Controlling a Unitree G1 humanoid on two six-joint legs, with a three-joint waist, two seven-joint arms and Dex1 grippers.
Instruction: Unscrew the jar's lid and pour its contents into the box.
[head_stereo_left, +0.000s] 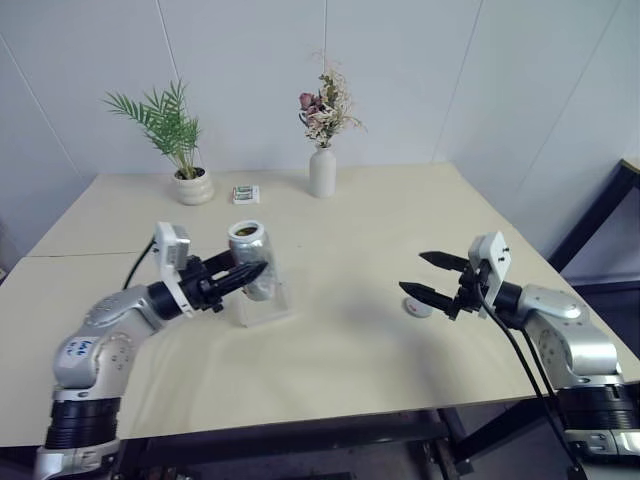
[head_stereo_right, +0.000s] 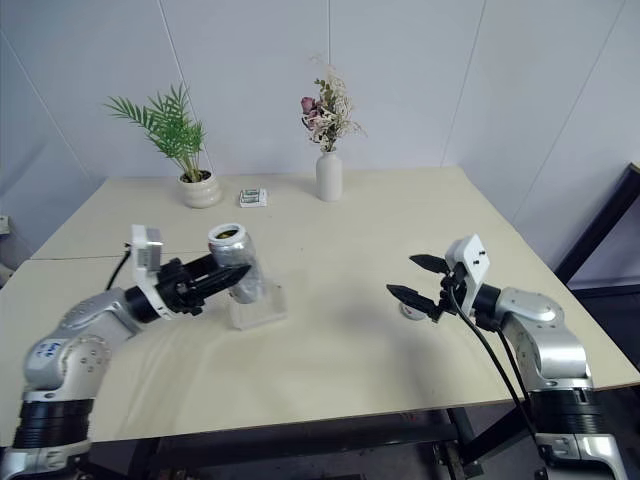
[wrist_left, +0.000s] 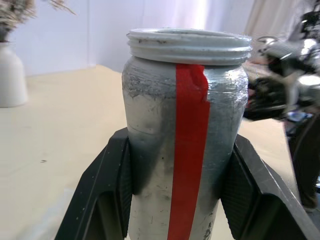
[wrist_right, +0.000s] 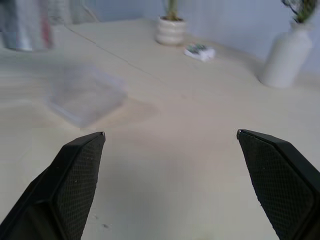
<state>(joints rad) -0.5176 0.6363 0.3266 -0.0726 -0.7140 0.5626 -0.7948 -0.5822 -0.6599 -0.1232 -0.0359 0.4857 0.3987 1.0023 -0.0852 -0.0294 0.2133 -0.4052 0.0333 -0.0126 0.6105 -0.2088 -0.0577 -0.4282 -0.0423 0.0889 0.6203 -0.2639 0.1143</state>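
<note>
The jar (head_stereo_left: 256, 258) hangs upright above the box, so my left gripper has to tilt the jar's opening down over the box (head_stereo_left: 284, 284).
My left gripper (head_stereo_left: 243, 274) is shut on the jar (head_stereo_left: 250, 258), a silver-grey cylinder with a red strip (wrist_left: 189, 150) down its side. The jar is upright, slightly tilted, and its threaded mouth (wrist_left: 189, 44) is uncovered. Something dark shows inside the mouth (head_stereo_right: 226, 234). The jar hangs just above the box (head_stereo_left: 266, 306), a clear shallow tray on the table. My right gripper (head_stereo_left: 426, 275) is open and holds nothing, level above the table at the right. The round grey lid (head_stereo_left: 418, 308) lies on the table just below its fingers (wrist_right: 75, 180).
A potted palm (head_stereo_left: 193, 187), a small green-and-white packet (head_stereo_left: 246, 193) and a white flower vase (head_stereo_left: 322, 170) stand along the far side of the table. The table's front edge (head_stereo_left: 300, 425) runs close to both arms.
</note>
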